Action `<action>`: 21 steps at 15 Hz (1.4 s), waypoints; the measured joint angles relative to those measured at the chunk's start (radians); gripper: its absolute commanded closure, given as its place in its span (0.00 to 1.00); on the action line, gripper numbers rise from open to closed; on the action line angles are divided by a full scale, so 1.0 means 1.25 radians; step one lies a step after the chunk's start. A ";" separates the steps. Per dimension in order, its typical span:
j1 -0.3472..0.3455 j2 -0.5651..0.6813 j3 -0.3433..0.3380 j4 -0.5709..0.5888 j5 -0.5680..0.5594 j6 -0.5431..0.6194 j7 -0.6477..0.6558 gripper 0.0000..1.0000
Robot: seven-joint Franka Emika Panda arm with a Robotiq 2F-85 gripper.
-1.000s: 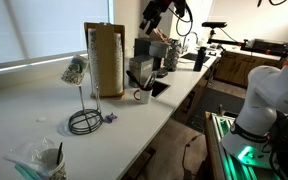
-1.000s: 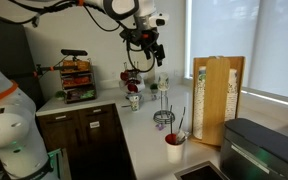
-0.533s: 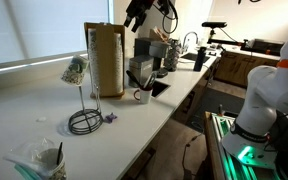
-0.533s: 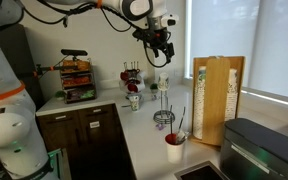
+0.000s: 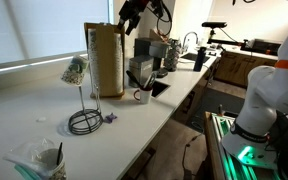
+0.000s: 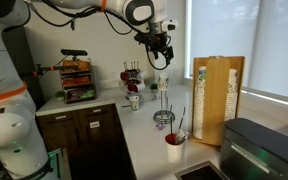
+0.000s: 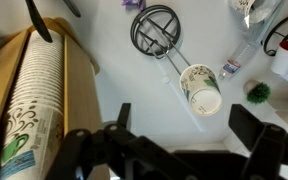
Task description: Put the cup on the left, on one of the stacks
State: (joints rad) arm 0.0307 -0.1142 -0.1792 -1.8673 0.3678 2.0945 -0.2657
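The speckled cup (image 7: 201,91) is lined up with the gap between my open fingers. My gripper should now move toward the wire stand's top (image 5: 77,75) until my fingers are on either side of the cup.
The pale grey-green speckled cup (image 5: 75,68) sits tilted on top of a thin wire stand (image 5: 84,121) on the white counter. In the wrist view the cup (image 7: 201,88) lies below and between my fingers, base towards the camera. The tan stacks (image 5: 106,58) stand side by side just beyond the stand; they also show in an exterior view (image 6: 219,100) and at the left of the wrist view (image 7: 39,105). My gripper (image 5: 132,14) hangs open and empty high in the air, above and beside the stacks' top, apart from the cup. It also shows in an exterior view (image 6: 161,55) and in the wrist view (image 7: 184,135).
A grey cup in crinkled plastic (image 5: 42,158) sits near the counter's front end. A small mug (image 5: 142,95) and a grey machine (image 5: 144,68) stand behind the stacks. A red cup (image 6: 174,146), a grey appliance (image 6: 256,150) and a loaded shelf (image 6: 74,75) show in an exterior view.
My gripper has moved along the counter towards the stacks and the wire stand, staying high and open. The cup and the stacks have not moved.
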 measured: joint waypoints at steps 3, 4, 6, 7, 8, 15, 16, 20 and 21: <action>0.000 0.081 0.036 0.061 0.018 0.003 0.003 0.00; 0.000 0.112 0.047 0.084 0.018 0.007 0.008 0.00; -0.003 0.168 0.064 0.128 0.018 0.008 0.019 0.00; -0.003 0.186 0.066 0.143 0.018 0.008 0.021 0.00; -0.004 0.197 0.067 0.154 0.018 0.008 0.021 0.00; -0.031 0.222 0.110 0.160 0.042 0.020 0.019 0.00; -0.032 0.232 0.117 0.161 0.047 0.032 0.019 0.00; -0.037 0.286 0.150 0.173 0.080 0.095 0.011 0.00; -0.039 0.299 0.158 0.179 0.090 0.111 0.005 0.00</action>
State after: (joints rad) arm -0.0183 0.2591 0.0189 -1.6440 0.4803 2.2330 -0.2593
